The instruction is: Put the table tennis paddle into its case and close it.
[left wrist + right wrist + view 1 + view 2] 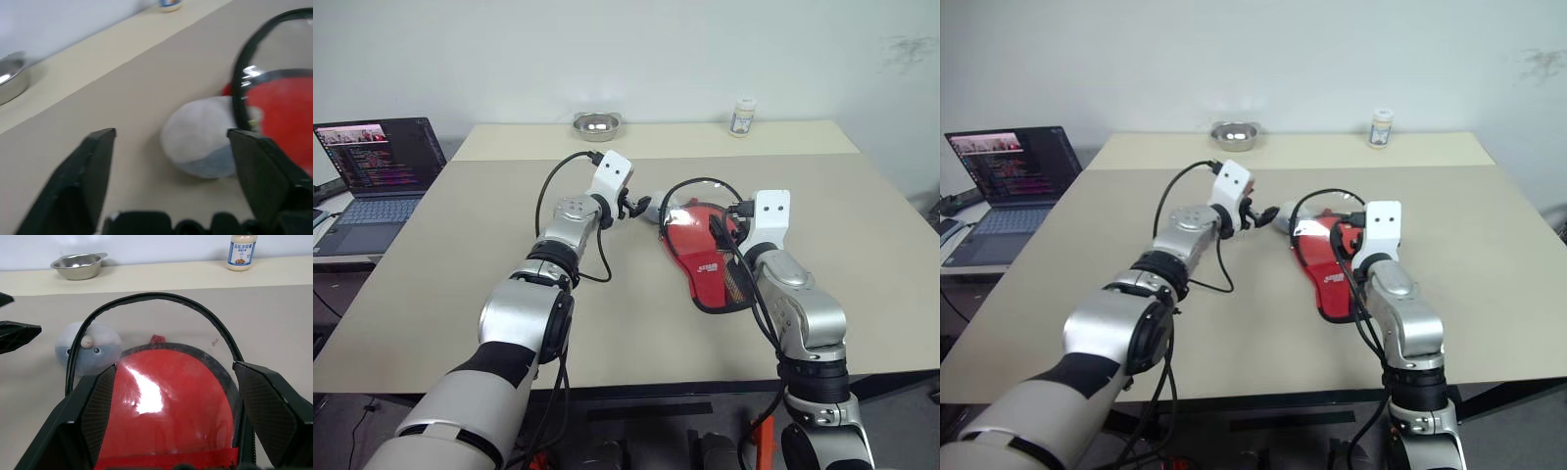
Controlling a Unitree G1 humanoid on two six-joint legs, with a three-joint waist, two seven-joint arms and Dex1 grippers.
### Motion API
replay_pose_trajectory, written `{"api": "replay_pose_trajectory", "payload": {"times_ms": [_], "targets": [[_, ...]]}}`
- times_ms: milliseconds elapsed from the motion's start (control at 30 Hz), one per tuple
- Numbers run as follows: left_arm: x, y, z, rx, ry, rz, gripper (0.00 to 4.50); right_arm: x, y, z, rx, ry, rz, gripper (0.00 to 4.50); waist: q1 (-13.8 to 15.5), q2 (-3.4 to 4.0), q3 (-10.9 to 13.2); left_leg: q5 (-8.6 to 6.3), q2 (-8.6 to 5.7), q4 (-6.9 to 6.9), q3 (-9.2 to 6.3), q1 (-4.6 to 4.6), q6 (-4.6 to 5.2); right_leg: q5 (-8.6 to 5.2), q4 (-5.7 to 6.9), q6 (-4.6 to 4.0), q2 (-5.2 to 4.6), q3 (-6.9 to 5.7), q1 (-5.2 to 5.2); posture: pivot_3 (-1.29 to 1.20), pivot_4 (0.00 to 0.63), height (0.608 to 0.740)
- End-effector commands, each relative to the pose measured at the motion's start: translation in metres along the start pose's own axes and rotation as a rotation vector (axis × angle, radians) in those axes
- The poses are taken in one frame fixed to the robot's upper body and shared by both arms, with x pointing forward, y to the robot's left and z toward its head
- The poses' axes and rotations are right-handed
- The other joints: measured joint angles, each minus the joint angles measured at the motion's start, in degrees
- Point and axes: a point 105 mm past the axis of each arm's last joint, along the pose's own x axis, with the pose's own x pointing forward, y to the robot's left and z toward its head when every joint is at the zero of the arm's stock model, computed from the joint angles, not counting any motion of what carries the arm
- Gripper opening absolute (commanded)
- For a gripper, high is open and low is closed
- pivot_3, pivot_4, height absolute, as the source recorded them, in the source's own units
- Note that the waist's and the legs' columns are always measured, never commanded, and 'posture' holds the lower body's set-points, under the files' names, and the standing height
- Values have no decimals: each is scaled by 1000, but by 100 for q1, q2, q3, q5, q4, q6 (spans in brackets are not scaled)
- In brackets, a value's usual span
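The open case (698, 250) is lying at a slant and far out. My left gripper should move back while my right gripper pulls the case's narrow end (713, 292) closer, before the case is zipped.
The case (710, 269) lies on the table, red mesh side with white logo up. Its black zip edging (156, 297) arches open above the round end. Inside shows the glossy red face of the table tennis paddle (171, 411); its handle is hidden. My right gripper (174, 367) is open, one finger on each side of the case's round end. Whether they touch it, I cannot tell. My left gripper (169, 133) is open too, just left of the case, pointing at a small whitish rounded object (200, 142) that lies against the case's rim.
A steel bowl (597, 124) and a small bottle (742, 117) stand at the table's far edge. A laptop (377, 166) sits open on a side table to the left. Black cables loop from both wrists over the table.
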Motion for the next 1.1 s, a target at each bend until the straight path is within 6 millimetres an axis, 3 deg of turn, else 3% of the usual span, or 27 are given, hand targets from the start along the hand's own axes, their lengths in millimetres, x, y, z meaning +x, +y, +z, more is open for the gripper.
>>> {"api": "replay_pose_trajectory", "payload": {"times_ms": [33, 200, 567, 667, 833, 1000, 1100], "targets": [[2, 3, 12, 17, -3, 28, 4483, -8, 0, 12, 4, -46, -8, 4168, 7, 0, 0, 0, 0, 0, 0, 0, 0, 0, 0, 0, 0, 0, 0, 0, 150, 740], [7, -13, -2, 54, 75, -4, 4483, -15, 0, 11, 4, -37, -23, 4168, 11, 0, 0, 0, -1, 0, 0, -1, 0, 0, 0, 0, -1, 0, 0, 0, 150, 740], [14, -30, -8, 150, 134, -19, 4483, -37, -7, 4, 22, -6, -100, 4168, 15, 0, -1, 0, -2, 1, 4, 0, 0, 0, 3, 0, -1, 1, 0, 0, 150, 740], [15, -30, -8, 161, 137, 1, 3871, -41, -10, 2, 29, -2, -121, 4168, 10, 0, -1, 0, -2, 3, 5, 1, 0, 0, 5, 0, -1, 2, 0, 0, 150, 740], [14, -22, 3, 78, 86, 33, 2066, -39, -4, 4, 19, -7, -80, 4168, 9, -1, -1, 0, -1, 3, 5, 2, 0, 0, 8, 0, -1, 2, 1, 0, 150, 740], [0, 9, -12, 0, 81, 111, 210, -32, 3, 10, 10, -29, 11, 4168, -15, 0, -1, 0, -1, 3, 6, 4, -1, 0, 9, 0, 0, 3, 0, 0, 150, 740], [-10, 29, -20, -10, 76, 163, 42, -25, -4, 14, -6, -35, 29, 4168, -23, 0, -1, 1, 0, 3, 5, 5, -1, 0, 10, 0, 0, 3, 0, 0, 150, 740]]}}
